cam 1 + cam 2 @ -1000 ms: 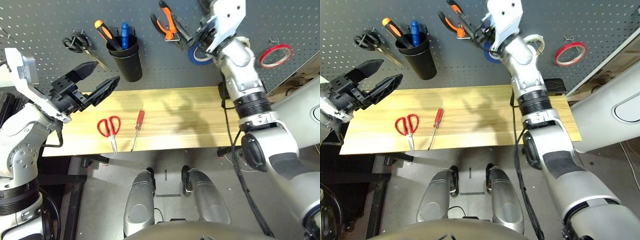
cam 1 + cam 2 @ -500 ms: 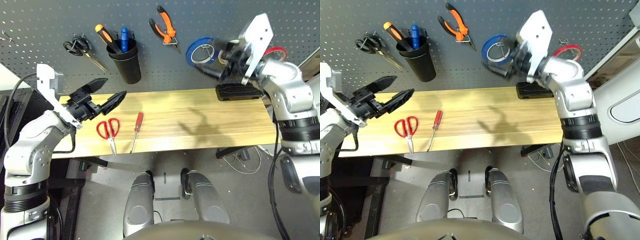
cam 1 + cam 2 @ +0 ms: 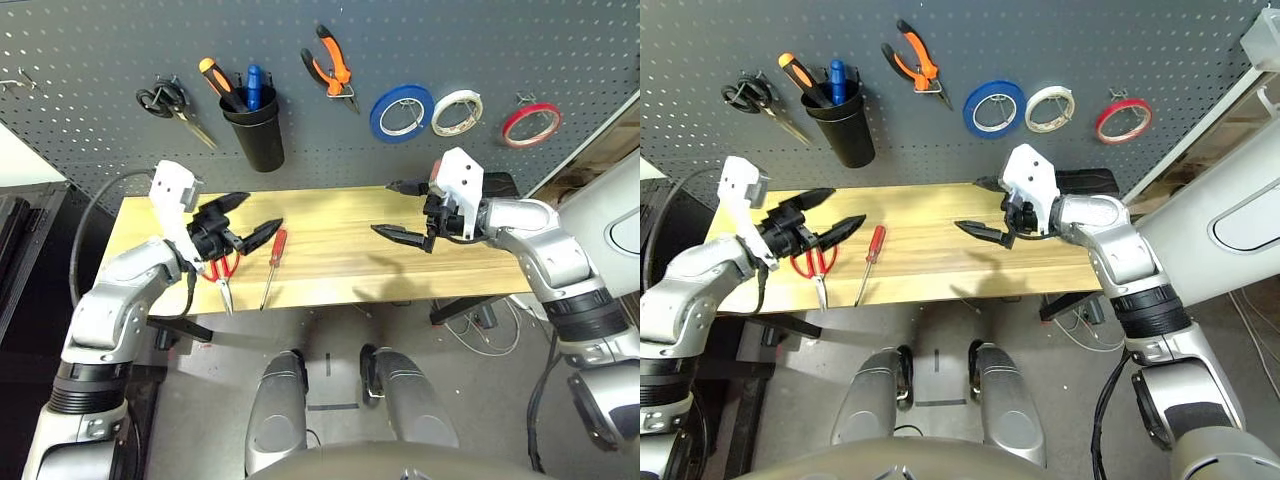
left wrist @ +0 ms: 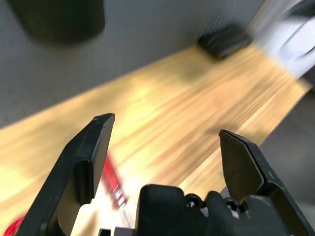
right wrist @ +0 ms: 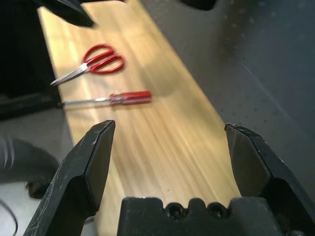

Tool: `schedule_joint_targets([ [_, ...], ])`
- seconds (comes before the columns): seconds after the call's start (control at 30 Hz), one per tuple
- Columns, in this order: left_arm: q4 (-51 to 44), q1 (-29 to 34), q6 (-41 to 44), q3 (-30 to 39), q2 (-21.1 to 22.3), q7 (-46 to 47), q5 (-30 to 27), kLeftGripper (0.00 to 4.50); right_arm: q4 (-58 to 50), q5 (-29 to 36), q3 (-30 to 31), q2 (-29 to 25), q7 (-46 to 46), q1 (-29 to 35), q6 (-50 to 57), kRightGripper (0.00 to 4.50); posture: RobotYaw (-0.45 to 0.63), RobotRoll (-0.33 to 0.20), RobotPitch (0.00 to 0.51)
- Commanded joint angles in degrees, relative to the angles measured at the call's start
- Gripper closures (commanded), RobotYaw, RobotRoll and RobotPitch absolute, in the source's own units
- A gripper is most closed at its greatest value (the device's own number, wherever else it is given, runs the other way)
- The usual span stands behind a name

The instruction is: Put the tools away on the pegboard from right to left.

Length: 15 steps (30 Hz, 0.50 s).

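The black cup has a gap (image 3: 270, 100) beside its blue tool. The red-handled screwdriver (image 3: 276, 253) will stand there with its handle above the cup's rim when I lower it.
On the pegboard (image 3: 90, 150), the red tape ring (image 3: 530, 122) hangs at the far right and the orange-and-black pliers (image 3: 335, 65) hang near the middle. The red-handled scissors (image 3: 815, 265) and the red-handled screwdriver (image 3: 272, 265) lie on the left part of the wooden table (image 3: 330, 250). My left gripper (image 3: 262, 212) is open just above the scissors, partly covering them, with nothing in it. Over the table's right half my right gripper (image 3: 381, 207) is open and empty, pointing left; its wrist view shows the scissors (image 5: 98, 61) and screwdriver (image 5: 118, 98) far ahead.
A blue tape roll (image 3: 400, 110) and a white tape roll (image 3: 457, 110) hang between the pliers and the red ring. Black-handled scissors (image 3: 160, 100) hang at the left, beside a black cup (image 3: 253, 135) holding two tools. A black block (image 3: 1080, 180) lies at the table's back right.
My right arm has come down from the pegboard near the pliers to just over the table. My left gripper has moved right and lower, over the scissors. The camera has also shifted.
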Motion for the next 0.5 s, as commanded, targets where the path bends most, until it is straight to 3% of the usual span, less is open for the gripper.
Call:
schedule_joint_targets([
  [0.03,3.79,-0.95,0.09,-4.12,-1.18,1.85,5.45,0.00,1.29,-0.52,0.91,-0.86,2.88,2.38,-3.15,0.03,0.03,0.000,0.135],
  [0.27,12.13,-5.00,1.13,-10.77,-6.56,5.20,13.20,0.00,0.76,-1.49,1.49,-2.02,5.36,5.50,-4.90,0.03,0.01,0.000,0.149],
  [0.5,24.75,-11.08,0.09,-12.45,-11.62,6.97,17.63,0.00,-1.99,-1.80,1.31,-3.58,6.08,8.78,-5.00,0.03,-0.03,0.000,0.173],
])
